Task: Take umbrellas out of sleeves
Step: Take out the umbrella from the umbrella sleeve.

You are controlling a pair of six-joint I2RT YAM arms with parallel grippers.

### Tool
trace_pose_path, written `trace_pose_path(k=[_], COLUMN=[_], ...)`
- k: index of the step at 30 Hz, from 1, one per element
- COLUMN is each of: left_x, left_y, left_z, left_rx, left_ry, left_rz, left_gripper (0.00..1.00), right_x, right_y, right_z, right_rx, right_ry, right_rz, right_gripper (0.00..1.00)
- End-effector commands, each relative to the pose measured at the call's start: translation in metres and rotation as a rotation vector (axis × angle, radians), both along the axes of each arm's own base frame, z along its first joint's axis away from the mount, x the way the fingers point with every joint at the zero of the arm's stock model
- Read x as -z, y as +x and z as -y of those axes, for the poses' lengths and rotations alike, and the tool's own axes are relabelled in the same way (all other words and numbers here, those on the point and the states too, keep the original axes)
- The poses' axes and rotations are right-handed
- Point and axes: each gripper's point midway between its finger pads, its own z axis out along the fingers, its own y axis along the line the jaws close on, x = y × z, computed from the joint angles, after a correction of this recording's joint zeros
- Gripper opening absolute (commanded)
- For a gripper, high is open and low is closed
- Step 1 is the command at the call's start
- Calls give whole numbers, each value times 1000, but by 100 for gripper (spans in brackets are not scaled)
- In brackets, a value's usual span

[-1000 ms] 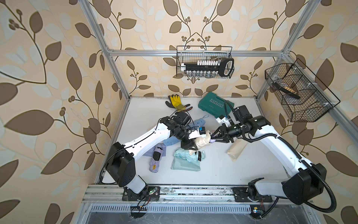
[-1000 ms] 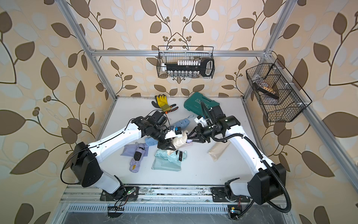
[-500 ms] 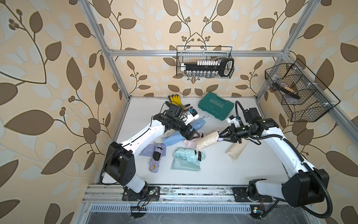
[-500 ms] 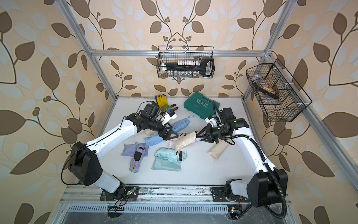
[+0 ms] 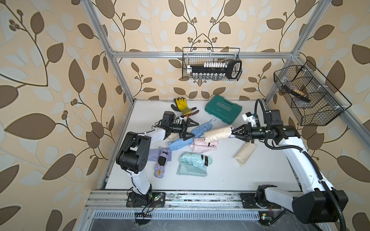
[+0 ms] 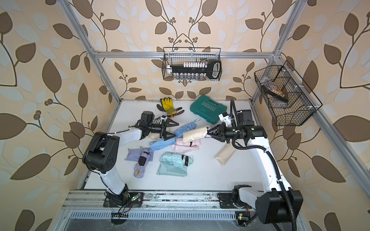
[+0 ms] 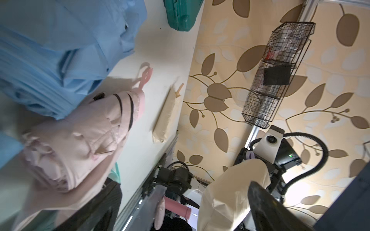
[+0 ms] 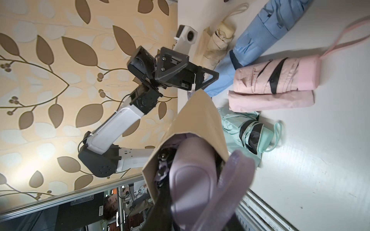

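Note:
A lilac handle sticks out of the beige sleeve's opening. A rolled lilac umbrella should slide out when I pull the beige sleeve off.
My right gripper (image 5: 234,133) is shut on the lilac handle (image 8: 192,176) of an umbrella that sits inside a beige sleeve (image 5: 217,134). It holds the sleeve in the air, pointing left. My left gripper (image 5: 195,130) stands open just left of the sleeve's free end, with nothing between its fingers. On the table lie a blue umbrella (image 5: 202,129), a blue sleeve (image 5: 180,143), a pink umbrella on its pink sleeve (image 5: 203,145), a mint umbrella (image 5: 195,159) on a mint sleeve (image 5: 190,171), and a lilac umbrella (image 5: 161,164) on a lilac sleeve (image 5: 154,155).
A second beige sleeve (image 5: 245,154) lies under my right arm. A beige umbrella (image 5: 173,137) lies beside my left wrist. A green tool case (image 5: 223,109) and yellow-black gloves (image 5: 183,107) sit at the back. Wire baskets (image 5: 212,68) hang on the walls.
My left gripper opened, let go of the beige sleeve and drew back to the left. My right arm pulled away to the right with the sleeved umbrella.

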Motion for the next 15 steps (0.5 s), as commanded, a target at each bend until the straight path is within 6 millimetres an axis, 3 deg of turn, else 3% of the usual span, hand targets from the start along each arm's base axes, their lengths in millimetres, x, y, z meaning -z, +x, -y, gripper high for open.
trace_pose_path(k=[1, 8, 15], left_x=[-52, -71, -67], left_y=[3, 7, -8], left_z=[9, 26, 38], left_rx=[29, 32, 107], left_ry=[-154, -265, -266], left_rz=[49, 40, -9], left_gripper=[95, 76, 70], right_x=[-23, -24, -20], right_y=[0, 8, 13], right_z=[-8, -8, -7], right_rx=[-45, -35, -24], right_ry=[97, 106, 96], right_rz=[82, 83, 72], right_gripper=[8, 8, 8])
